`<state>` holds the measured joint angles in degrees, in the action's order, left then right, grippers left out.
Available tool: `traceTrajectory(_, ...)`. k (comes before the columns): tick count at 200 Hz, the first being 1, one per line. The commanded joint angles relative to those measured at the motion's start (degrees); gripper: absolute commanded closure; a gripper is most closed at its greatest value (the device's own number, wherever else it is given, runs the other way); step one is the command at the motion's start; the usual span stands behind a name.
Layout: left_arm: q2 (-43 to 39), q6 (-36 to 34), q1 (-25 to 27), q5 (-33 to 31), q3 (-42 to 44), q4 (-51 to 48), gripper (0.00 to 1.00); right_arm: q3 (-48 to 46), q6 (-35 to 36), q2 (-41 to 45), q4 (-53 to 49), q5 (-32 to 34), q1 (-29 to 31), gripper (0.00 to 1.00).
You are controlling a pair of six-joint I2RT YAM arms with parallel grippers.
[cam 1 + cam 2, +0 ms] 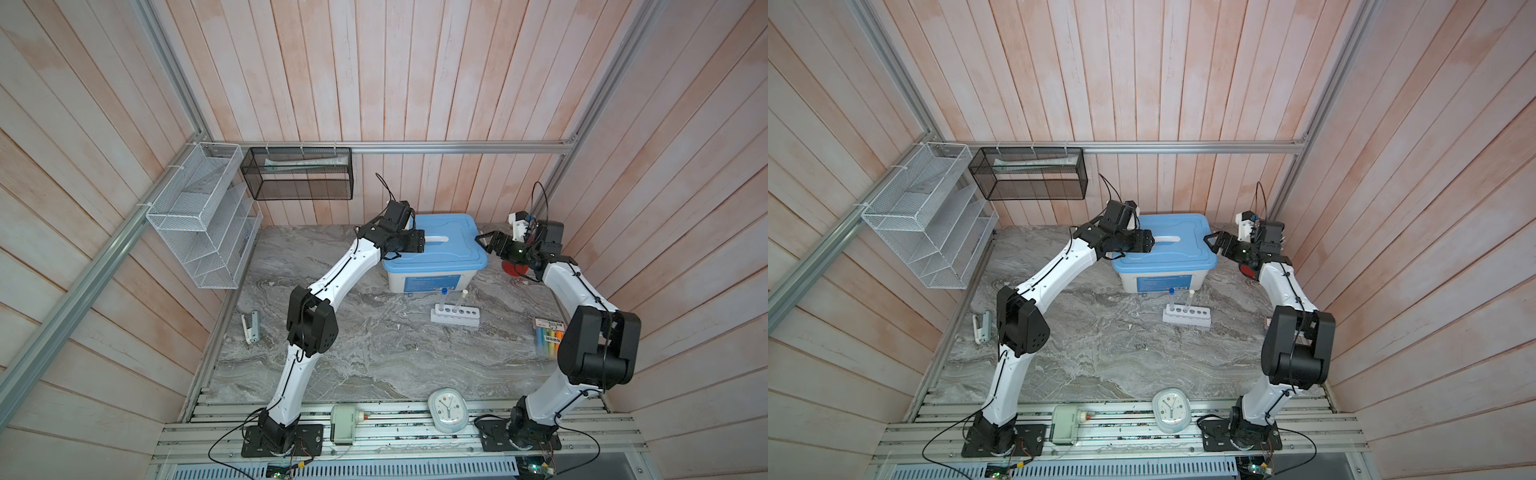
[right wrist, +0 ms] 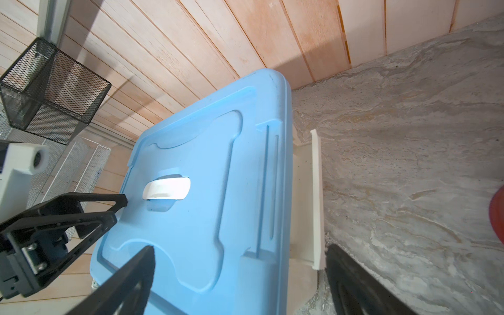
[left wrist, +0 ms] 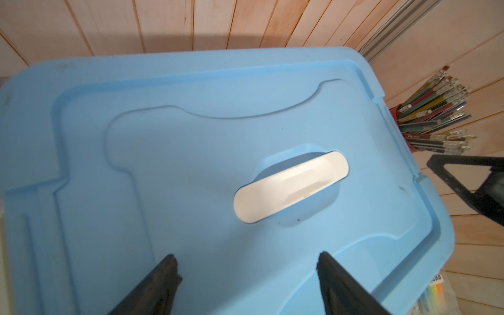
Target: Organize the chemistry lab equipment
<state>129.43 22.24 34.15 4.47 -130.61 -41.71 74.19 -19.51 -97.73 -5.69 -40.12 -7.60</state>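
Note:
I see that the white side latch [image 2: 318, 202] stands open, away from the blue lid's edge. Next, my right gripper moves around both and squeezes the latch over the lid's grooved rim [image 2: 270, 189].
A white six-hole rack [image 1: 455, 314] [image 1: 1187, 316] stands on the marble table in front of a blue-lidded bin [image 1: 436, 249] [image 1: 1167, 249]. Two clear tubes stand upright in it, one blue-capped [image 1: 444, 297] [image 1: 1170, 296], one white-capped [image 1: 462, 300] [image 1: 1190, 299]. My left gripper [image 1: 420, 242] [image 3: 246, 261] hovers open over the lid, short of its white handle [image 3: 290, 186] [image 2: 166, 191]. My right gripper [image 1: 484, 242] [image 2: 240, 251] is open at the bin's right edge. One of its fingers is over the lid, the other outside by the white side latch [image 2: 316, 196].
A red cup of pencils [image 3: 433, 117] [image 1: 513, 268] stands right of the bin, partly behind my right arm. A highlighter pack [image 1: 548, 336] lies at the right, a stapler [image 1: 250, 328] at the left, a pale clock [image 1: 448, 409] in front. White [image 1: 199, 216] and black [image 1: 297, 173] mesh baskets hang on the walls.

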Motion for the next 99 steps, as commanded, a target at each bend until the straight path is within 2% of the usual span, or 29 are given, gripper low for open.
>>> traceTrajectory(1,-1.89,-0.49,0.04,0.64,2.45,0.31,0.18,-2.26,-1.26,-1.79,4.24,-1.13,-0.09,0.02)
traceTrajectory(99,-1.03,-0.67,-0.01,1.07,2.5,-0.24,0.18,-2.8,-6.88,-6.89,12.39,-6.06,0.01,0.03)
